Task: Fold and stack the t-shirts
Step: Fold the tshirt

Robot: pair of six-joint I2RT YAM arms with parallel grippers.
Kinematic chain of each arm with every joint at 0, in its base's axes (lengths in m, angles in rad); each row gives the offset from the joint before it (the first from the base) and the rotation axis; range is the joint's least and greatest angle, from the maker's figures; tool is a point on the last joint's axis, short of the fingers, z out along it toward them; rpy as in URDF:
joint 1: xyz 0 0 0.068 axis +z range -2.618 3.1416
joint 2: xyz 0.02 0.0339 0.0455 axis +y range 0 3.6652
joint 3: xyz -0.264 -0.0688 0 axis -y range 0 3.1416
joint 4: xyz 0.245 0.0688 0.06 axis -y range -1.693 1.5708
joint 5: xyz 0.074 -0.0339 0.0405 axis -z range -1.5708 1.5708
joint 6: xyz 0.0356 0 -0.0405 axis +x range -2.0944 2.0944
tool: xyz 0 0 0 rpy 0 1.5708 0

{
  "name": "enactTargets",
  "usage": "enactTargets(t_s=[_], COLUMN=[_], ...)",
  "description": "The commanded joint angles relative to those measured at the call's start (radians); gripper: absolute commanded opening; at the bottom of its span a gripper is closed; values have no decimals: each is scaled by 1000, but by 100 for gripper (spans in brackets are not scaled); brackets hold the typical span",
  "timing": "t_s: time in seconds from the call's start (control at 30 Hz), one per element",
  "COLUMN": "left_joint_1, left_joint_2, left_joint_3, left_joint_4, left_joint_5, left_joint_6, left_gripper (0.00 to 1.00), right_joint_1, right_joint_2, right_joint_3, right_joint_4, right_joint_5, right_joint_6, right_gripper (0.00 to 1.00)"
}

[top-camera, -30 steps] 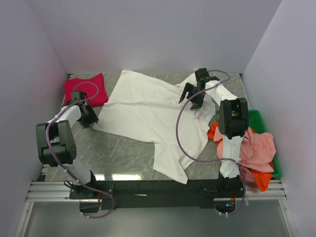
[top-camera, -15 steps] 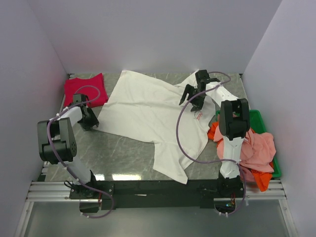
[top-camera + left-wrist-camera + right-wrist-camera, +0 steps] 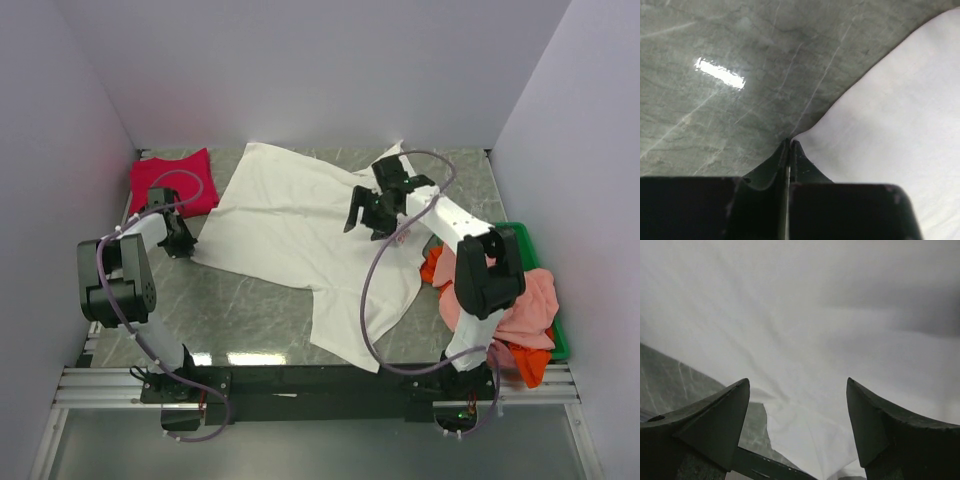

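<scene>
My left gripper is pinching the hem corner, far from the white t-shirt's near sleeve point(image 3: 345, 322), which lies slanted. So my right gripper should pull the sleeve's tip point(image 3: 373, 366) toward the table's front edge.
A large white t-shirt point(image 3: 290, 220) lies spread and rumpled across the grey table point(image 3: 250, 310). My left gripper point(image 3: 183, 243) sits at its left corner. In the left wrist view the jaws point(image 3: 790, 142) are shut, with the tip of the white cloth point(image 3: 890, 115) pinched between them. My right gripper point(image 3: 365, 222) hangs open over the shirt's right part, near the red print. White fabric point(image 3: 815, 315) fills the right wrist view between the spread fingers point(image 3: 797, 382). A folded crimson t-shirt point(image 3: 175, 180) lies at the back left. Salmon-pink point(image 3: 520, 300) and orange point(image 3: 432, 268) t-shirts are piled at the right.
A green plastic bin point(image 3: 530, 245) stands at the right edge under the pink and orange pile. White walls close in the table on the left, back and right. Purple cables loop from both arms over the table.
The left jaws have closed on the white shirt's left corner. The right gripper, still open, has swung left and nearer over the shirt.
</scene>
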Motion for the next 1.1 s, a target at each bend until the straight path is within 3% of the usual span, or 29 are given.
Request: enactTargets(t_s=[0.0, 0.2, 0.3, 0.57, 0.77, 1.07], left_joint_1=[-2, 1, 1, 1, 3, 3], left_joint_2=[62, 78, 59, -83, -136, -166], left_joint_3=[1, 11, -1, -85, -107, -107], left_joint_4=[-7, -7, -1, 21, 41, 49], left_joint_5=[51, 103, 102, 42, 54, 79], left_joint_6=[15, 5, -8, -31, -38, -51], left_gripper=[3, 0, 0, 0, 0, 0], right_joint_1=[91, 254, 323, 470, 599, 699], right_joint_2=[-131, -265, -297, -329, -294, -211], right_joint_3=[-80, -244, -270, -313, -296, -310], right_joint_4=[22, 60, 43, 46, 17, 36], right_joint_5=[52, 94, 152, 129, 167, 181], right_joint_6=[-9, 68, 96, 133, 140, 172], right_gripper=[84, 84, 84, 82, 73, 57])
